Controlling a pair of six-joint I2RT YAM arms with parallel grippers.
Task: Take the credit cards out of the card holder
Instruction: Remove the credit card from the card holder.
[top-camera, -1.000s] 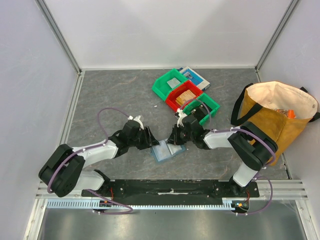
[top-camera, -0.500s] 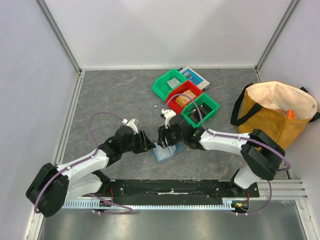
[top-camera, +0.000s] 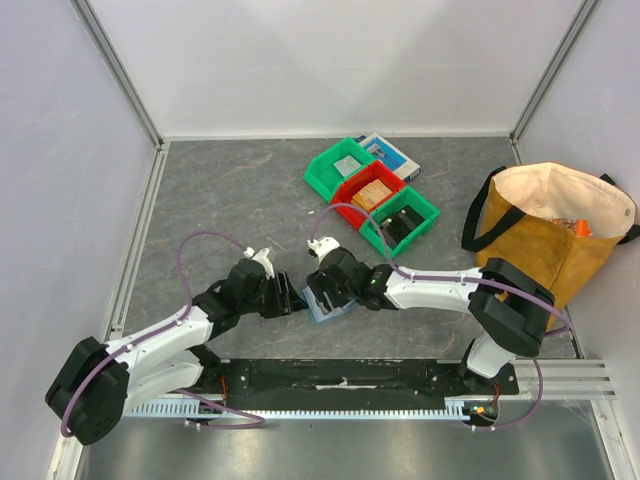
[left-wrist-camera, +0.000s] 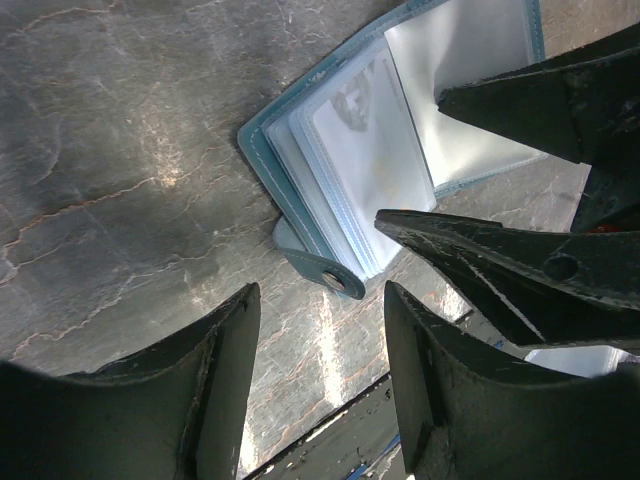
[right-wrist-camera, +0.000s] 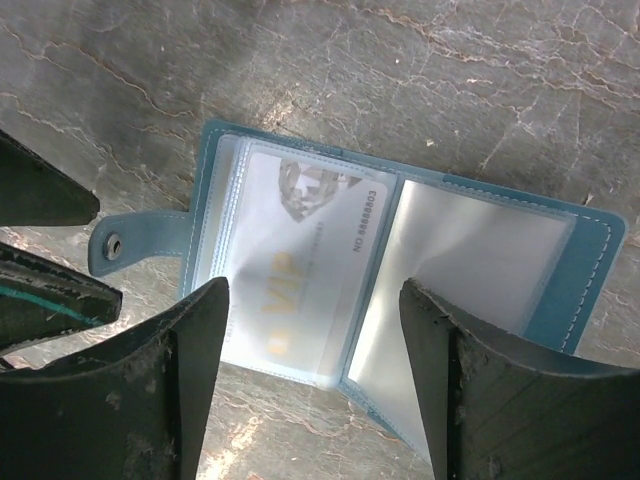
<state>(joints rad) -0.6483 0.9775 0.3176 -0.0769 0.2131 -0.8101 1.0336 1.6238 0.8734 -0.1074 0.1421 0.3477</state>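
The card holder's fold (right-wrist-camera: 375, 285) is between my right gripper's fingers, in my left gripper's way, so my right gripper should clamp the card holder's outer edge (right-wrist-camera: 597, 255) while my left gripper pulls cards out.
The slate-blue card holder (top-camera: 327, 303) lies open on the grey table between my two grippers. Its clear sleeves show in the right wrist view, the card holder (right-wrist-camera: 590, 270) spread flat. A pale credit card (right-wrist-camera: 300, 240) printed "VIP" sits inside the left sleeve. The right sleeve looks bare. My right gripper (right-wrist-camera: 313, 290) hangs open just above the spread, straddling the fold. My left gripper (left-wrist-camera: 320, 298) is open too, holding nothing, its tips beside the snap tab (left-wrist-camera: 325, 272) of the card holder (left-wrist-camera: 262, 150). From above, left gripper (top-camera: 290, 297) and right gripper (top-camera: 318, 293) nearly meet.
Behind the holder stand two green bins (top-camera: 340, 168) (top-camera: 402, 218) with a red bin (top-camera: 368, 192) between them. A blue-and-white flat box (top-camera: 392, 155) lies behind those. A tan tote bag (top-camera: 555, 225) stands at the right. The black base rail (top-camera: 340, 375) runs along the near edge.
My right gripper has opened wide and shifted left over the holder. The left arm has drawn back a little to the left, its jaws closing.
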